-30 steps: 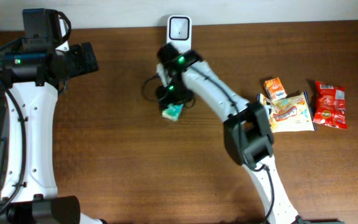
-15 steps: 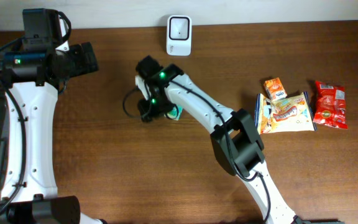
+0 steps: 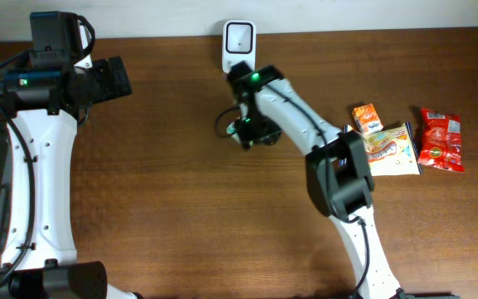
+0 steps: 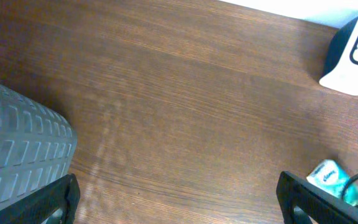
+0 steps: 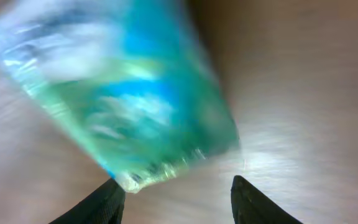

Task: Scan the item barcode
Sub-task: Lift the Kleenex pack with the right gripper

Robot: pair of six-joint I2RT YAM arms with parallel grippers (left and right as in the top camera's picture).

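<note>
The packet's lower corner [image 5: 131, 179] meets one fingertip, outside the open fingers, so next my right gripper backs off, swings round and pinches the packet's edge from another side.
The item is a teal and blue packet [image 5: 123, 93], blurred and large in the right wrist view. It lies just beyond my right gripper [image 5: 176, 202], its lower corner meeting the left fingertip [image 5: 101, 202]. The jaws stand apart with bare wood between them, so the gripper is open. In the overhead view the right gripper [image 3: 241, 133] sits below the white scanner [image 3: 239, 37] and hides the packet. The left wrist view shows the packet [image 4: 329, 177] on the table under the scanner [image 4: 356, 53]. My left gripper [image 3: 113, 79] hangs open far to the left.
Three snack packs lie at the right: an orange one [image 3: 365, 116], a yellow-white one [image 3: 386, 151] and a red one [image 3: 441, 139]. A grey ribbed block [image 4: 17, 149] sits at the left of the left wrist view. The wooden table [image 3: 164, 216] ends just behind the scanner.
My right gripper swung left over the table, then came back right and up toward the scanner. The packet, seen beside it before, is now covered by it. The left arm has not moved.
</note>
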